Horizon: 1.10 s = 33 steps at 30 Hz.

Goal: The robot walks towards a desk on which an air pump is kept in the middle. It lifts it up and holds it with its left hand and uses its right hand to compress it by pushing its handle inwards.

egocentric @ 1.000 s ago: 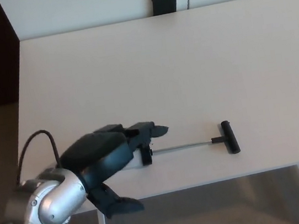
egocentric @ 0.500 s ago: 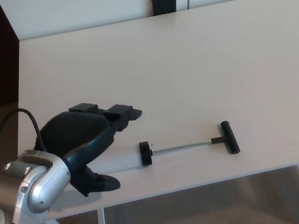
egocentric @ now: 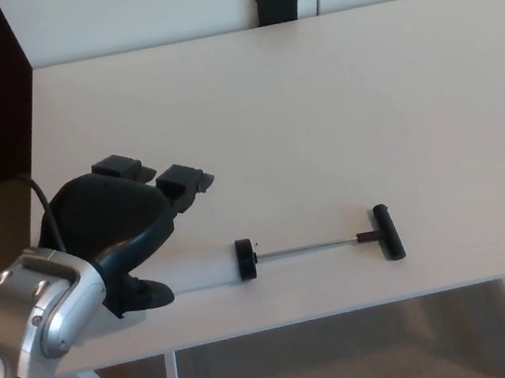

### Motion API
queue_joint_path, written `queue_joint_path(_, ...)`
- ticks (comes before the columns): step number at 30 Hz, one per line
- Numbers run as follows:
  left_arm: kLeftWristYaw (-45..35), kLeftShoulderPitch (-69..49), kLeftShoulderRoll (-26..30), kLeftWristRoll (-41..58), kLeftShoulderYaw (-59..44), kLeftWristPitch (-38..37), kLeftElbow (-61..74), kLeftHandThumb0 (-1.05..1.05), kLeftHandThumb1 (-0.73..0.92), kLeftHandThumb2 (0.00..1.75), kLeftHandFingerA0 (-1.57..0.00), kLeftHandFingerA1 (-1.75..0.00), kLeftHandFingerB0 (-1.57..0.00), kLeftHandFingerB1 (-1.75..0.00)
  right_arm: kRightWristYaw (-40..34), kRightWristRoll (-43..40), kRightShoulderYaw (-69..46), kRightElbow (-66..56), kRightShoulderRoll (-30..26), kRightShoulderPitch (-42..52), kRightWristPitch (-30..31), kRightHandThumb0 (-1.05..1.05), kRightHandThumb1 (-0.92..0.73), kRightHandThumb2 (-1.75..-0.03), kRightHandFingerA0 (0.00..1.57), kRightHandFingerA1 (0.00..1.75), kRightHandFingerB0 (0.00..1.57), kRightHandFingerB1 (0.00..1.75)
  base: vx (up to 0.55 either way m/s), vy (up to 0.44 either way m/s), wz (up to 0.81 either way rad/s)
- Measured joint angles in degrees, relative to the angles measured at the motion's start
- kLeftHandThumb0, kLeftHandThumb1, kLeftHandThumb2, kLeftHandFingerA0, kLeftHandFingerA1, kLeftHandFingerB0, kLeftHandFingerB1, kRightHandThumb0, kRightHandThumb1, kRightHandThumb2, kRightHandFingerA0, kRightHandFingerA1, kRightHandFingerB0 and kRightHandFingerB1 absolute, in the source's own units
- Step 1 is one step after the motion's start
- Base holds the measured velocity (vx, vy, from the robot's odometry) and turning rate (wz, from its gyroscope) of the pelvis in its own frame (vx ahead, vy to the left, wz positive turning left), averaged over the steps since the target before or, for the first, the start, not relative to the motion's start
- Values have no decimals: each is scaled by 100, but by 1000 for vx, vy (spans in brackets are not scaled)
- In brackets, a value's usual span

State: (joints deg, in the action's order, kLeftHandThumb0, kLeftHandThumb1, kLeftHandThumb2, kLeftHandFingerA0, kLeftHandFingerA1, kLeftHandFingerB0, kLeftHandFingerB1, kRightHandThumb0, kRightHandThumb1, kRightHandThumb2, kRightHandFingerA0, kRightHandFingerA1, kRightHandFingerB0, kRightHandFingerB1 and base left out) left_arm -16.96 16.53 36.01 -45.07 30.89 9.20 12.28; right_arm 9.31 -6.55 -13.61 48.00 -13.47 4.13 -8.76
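My gripper will push the T-handle, and the metal rod will slide in up to the T-handle's thicker neck, because the rod runs straight into the black cap.
The air pump lies flat on the white desk near its front edge. Its pale, nearly see-through barrel ends in a black cap. A thin metal rod runs right from the cap to the black T-handle, pulled far out. My left hand hovers over the desk at the left, above and left of the barrel. Its fingers are spread and it holds nothing. The thumb sits close to the barrel's left end. My right hand does not show.
A black block stands at the desk's far edge against the white wall. The desk's left edge drops to a dark floor. A black cable loops from my left forearm. White desk legs show below the front edge.
My left hand has drawn back to the left and away from the pump, uncovering the barrel and cap. The pump has not moved.
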Motion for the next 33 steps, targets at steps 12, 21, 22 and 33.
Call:
queue_joint_path(12, -25, 3, -166, -414, 67, -52, -439, -67, 43, 72, -20, -39, -12, -35, -4, 39, 40, -39, -2, -11, 44, -30, -66, -60, 66, 45, 39, 35, 0, 0, 0)
queue_joint_path(21, -50, 2, -363, -552, 160, -58, -720, -31, 24, 86, -7, -49, -6, -48, -1, 44, 40, -80, -2, -11, 65, -30, -64, -59, 65, 45, 38, 34, 0, 0, 0)
queue_joint_path(22, -50, 2, -363, -552, 160, -58, -720, -31, 24, 86, -7, -49, -7, -49, -1, 44, 40, -80, -2, -11, 65, -38, -55, -74, 58, 53, 32, 43, 0, 0, 0)
queue_joint_path(33, -133, -44, -760, -645, 304, -58, -1015, -70, 45, 76, -25, -42, -11, -35, 0, 45, 41, -93, -2, -23, 98, -30, -65, -60, 65, 45, 37, 34, 0, 0, 0)
